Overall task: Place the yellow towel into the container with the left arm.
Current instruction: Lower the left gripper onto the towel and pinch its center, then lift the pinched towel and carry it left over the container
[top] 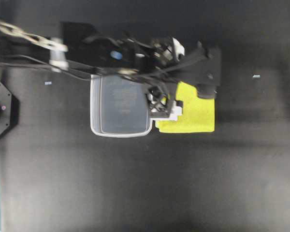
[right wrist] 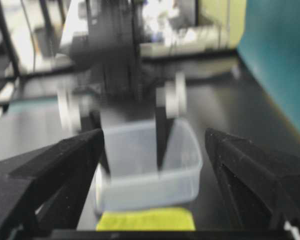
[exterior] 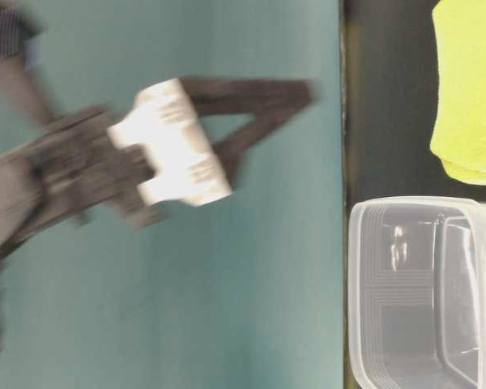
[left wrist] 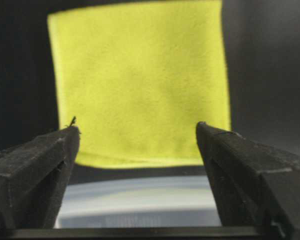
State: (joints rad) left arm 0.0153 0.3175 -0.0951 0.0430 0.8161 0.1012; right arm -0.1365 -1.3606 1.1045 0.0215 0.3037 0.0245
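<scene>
Layers (left wrist: 130, 161) are stacked at the yellow towel's edge, so I expect the towel (top: 195, 117) to bunch up into a fold and come up still folded when I lift it.
The yellow towel (top: 193, 115) lies folded flat on the black table, just right of the clear container (top: 94, 108). The container is empty. The black left arm reaches from the left across the container. Its gripper (top: 205, 77) hangs open and empty, well above the table over the towel's near edge, and is blurred in the table-level view (exterior: 304, 93). In the left wrist view the towel (left wrist: 140, 75) shows between the open fingers (left wrist: 137, 127), with the container rim (left wrist: 135, 200) below. The right gripper (right wrist: 152, 132) is open and empty, facing the towel (right wrist: 147, 220) and the container (right wrist: 150, 185).
Small white tape marks (top: 48, 83) (top: 256, 76) lie on the table. A black frame piece (top: 0, 108) stands at the left edge. A teal wall (exterior: 227, 284) is behind the table. The towel (exterior: 470, 81) and container (exterior: 373, 284) sit apart.
</scene>
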